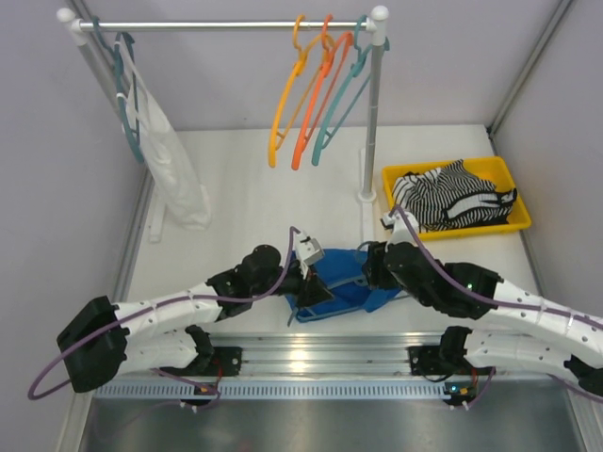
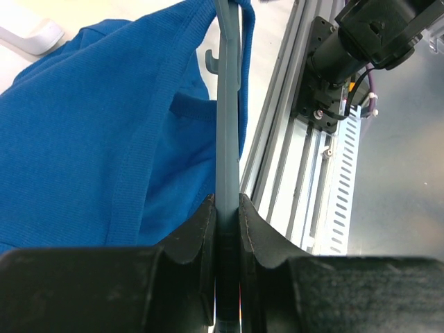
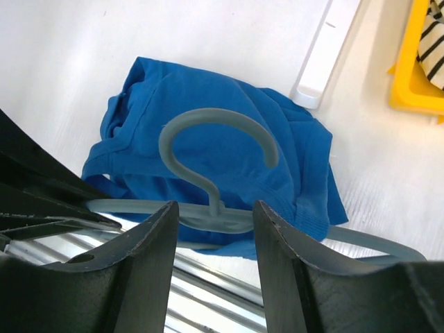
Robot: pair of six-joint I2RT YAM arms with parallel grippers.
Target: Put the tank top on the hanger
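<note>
The loose strap has to go over the hanger's arm [image 3: 139, 206] that my left gripper is holding. My right gripper should take hold of the neck so that my left gripper is free for that strap [image 3: 97, 165].
The royal-blue tank top [image 1: 353, 282] lies crumpled on the white table near the front edge; it also shows in the left wrist view [image 2: 90, 132] and the right wrist view [image 3: 208, 139]. The slate-teal hanger [image 3: 215, 149] lies over it, hook pointing away from the front rail. My left gripper [image 2: 227, 208] is shut on one arm of the hanger [image 2: 227, 139], which runs under a blue strap. My right gripper [image 3: 214, 218] is open, its jaws either side of the hanger's neck, above it.
A clothes rack [image 1: 226, 25] at the back holds orange, yellow-orange and light teal hangers [image 1: 316, 94] and a white garment [image 1: 170, 160] at left. A yellow tray [image 1: 509, 174] with a striped garment [image 1: 452, 198] sits at right. The rack's white foot [image 3: 326, 48] is close behind the top.
</note>
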